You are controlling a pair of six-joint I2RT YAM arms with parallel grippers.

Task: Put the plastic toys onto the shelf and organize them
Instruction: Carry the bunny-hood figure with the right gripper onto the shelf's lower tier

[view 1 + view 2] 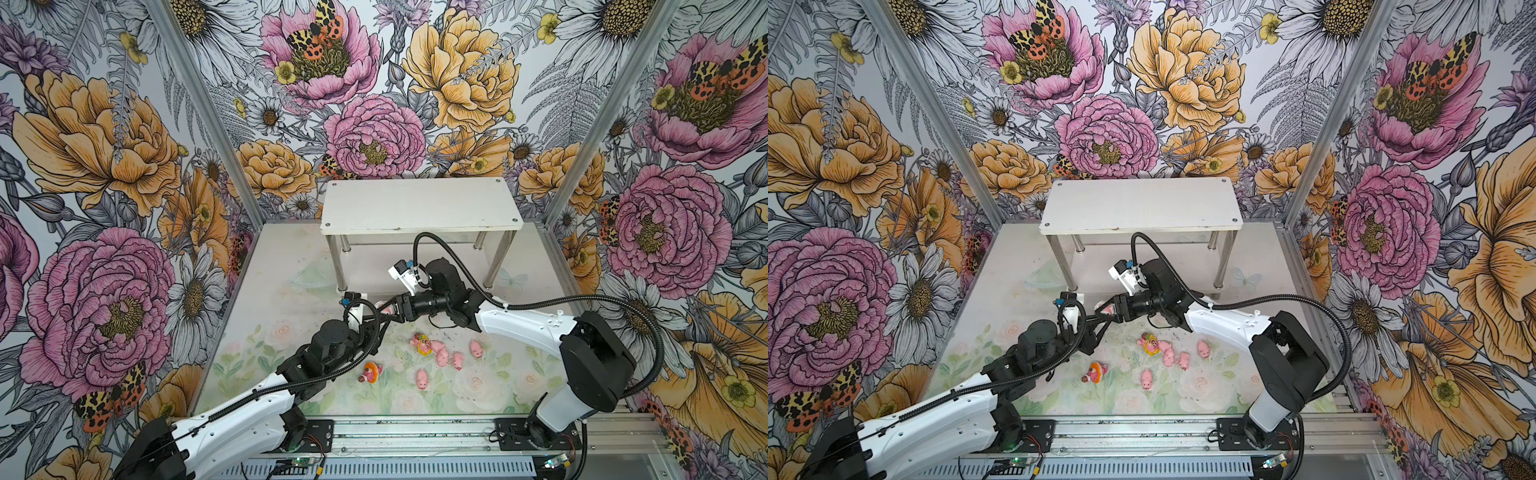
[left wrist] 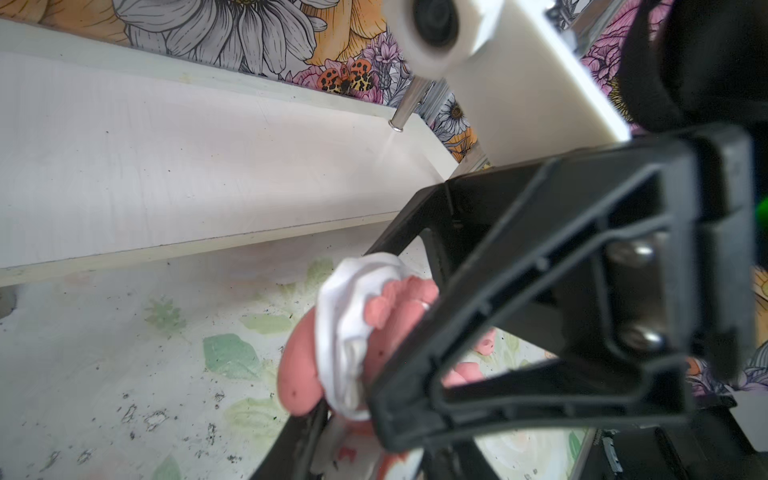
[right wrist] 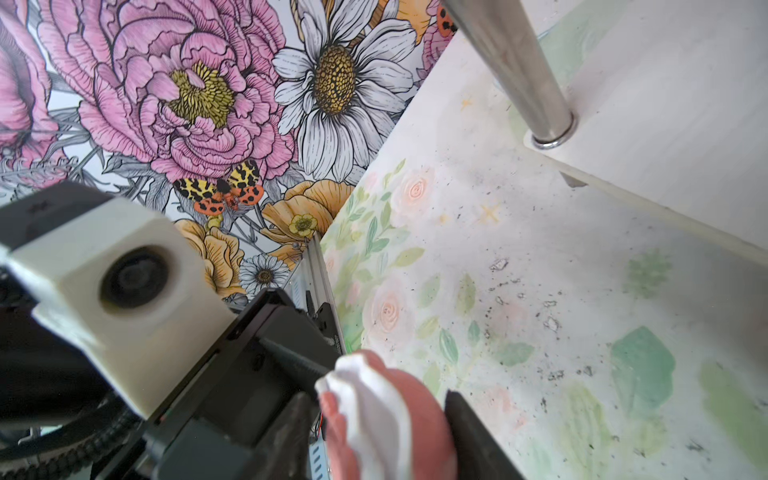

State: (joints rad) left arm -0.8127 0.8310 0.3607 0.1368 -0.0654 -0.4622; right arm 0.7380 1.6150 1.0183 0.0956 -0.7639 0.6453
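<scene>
Next, I open my left gripper and move it away before my right gripper stands the toy on the lower level [image 1: 368,273], because my left gripper covers the white-rimmed toy's lower part [image 2: 364,449].
The white-rimmed pink-faced toy [image 1: 386,309] [image 1: 1108,309] hangs in the air in front of the shelf [image 1: 419,203] [image 1: 1140,203], and both grippers meet on it. My left gripper [image 2: 361,440] is shut on its lower part, with its head [image 2: 345,332] sticking out beyond the fingers. The toy [image 3: 386,419] also fills the gap of my right gripper [image 3: 378,415], a finger against each side. On the mat lie a yellow-rimmed toy [image 1: 424,345], an orange-rimmed one [image 1: 370,372] and several pink pigs [image 1: 442,355]. Both tiers of the shelf are bare.
The shelf's shiny legs [image 1: 338,266] [image 3: 515,70] and lower tier [image 2: 166,166] stand just behind the two grippers. Floral walls close in the back and both sides. A metal rail [image 1: 415,432] carrying the arm bases runs along the front edge.
</scene>
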